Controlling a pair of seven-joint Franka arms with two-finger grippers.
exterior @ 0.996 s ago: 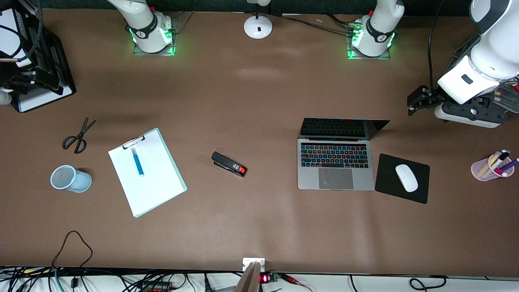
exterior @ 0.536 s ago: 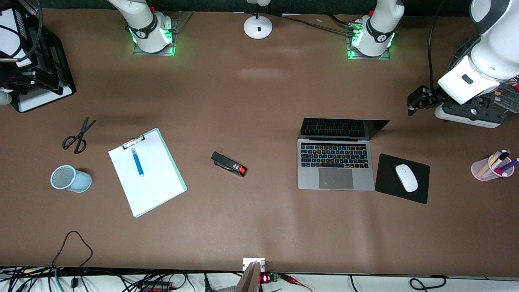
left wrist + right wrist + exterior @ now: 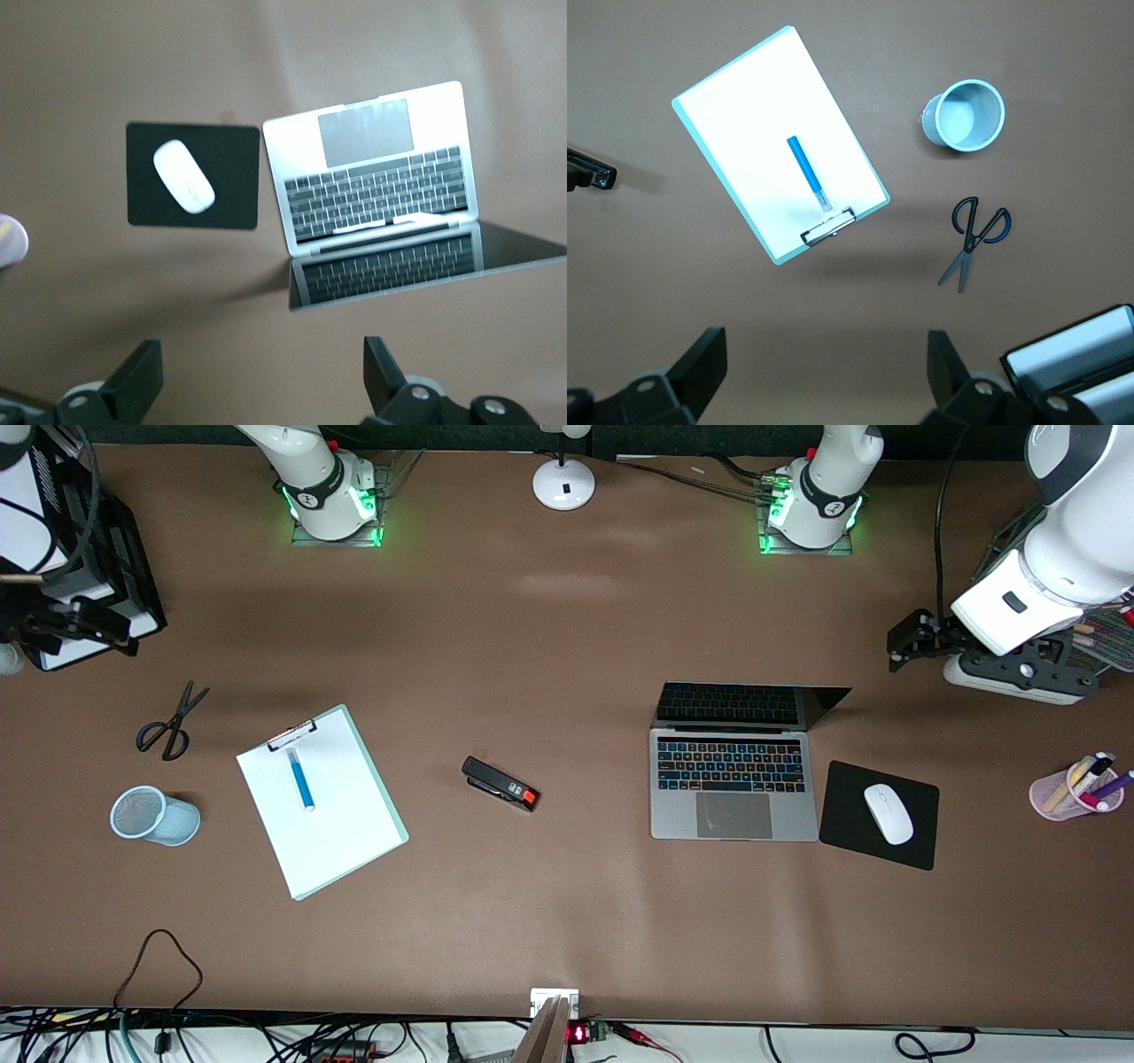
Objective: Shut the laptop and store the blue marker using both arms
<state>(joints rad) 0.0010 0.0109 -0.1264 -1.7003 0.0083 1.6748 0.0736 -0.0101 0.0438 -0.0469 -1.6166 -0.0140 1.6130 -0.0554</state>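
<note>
I expect the lid [image 3: 746, 705] to swing fully shut over the laptop's still base when I push it, because the base lies flat and is hinged [image 3: 729, 732] along its back edge.
The laptop [image 3: 733, 779] [image 3: 381, 177] lies open toward the left arm's end of the table, its dark screen tilted far back. The blue marker [image 3: 300, 779] [image 3: 808, 172] rests on the white paper of a clipboard [image 3: 319, 802] toward the right arm's end. My left gripper [image 3: 908, 642] [image 3: 263, 354] hangs open and empty over bare table beside the laptop's lid. My right gripper [image 3: 75, 615] [image 3: 828, 354] is open and empty too, high over the table's end near a black organizer, with the clipboard in its view.
Scissors [image 3: 168, 722] and a pale blue mesh cup [image 3: 151, 815] lie beside the clipboard. A black stapler [image 3: 500, 783] sits mid-table. A white mouse [image 3: 888, 813] on a black pad [image 3: 917, 841] adjoins the laptop. A pink pen cup [image 3: 1076, 788] and a lamp base [image 3: 563, 483] stand at the edges.
Both hands have drifted slightly: the left gripper edged a little toward the robots' bases, and the right hand shifted over the organizer. Nothing on the table has moved.
</note>
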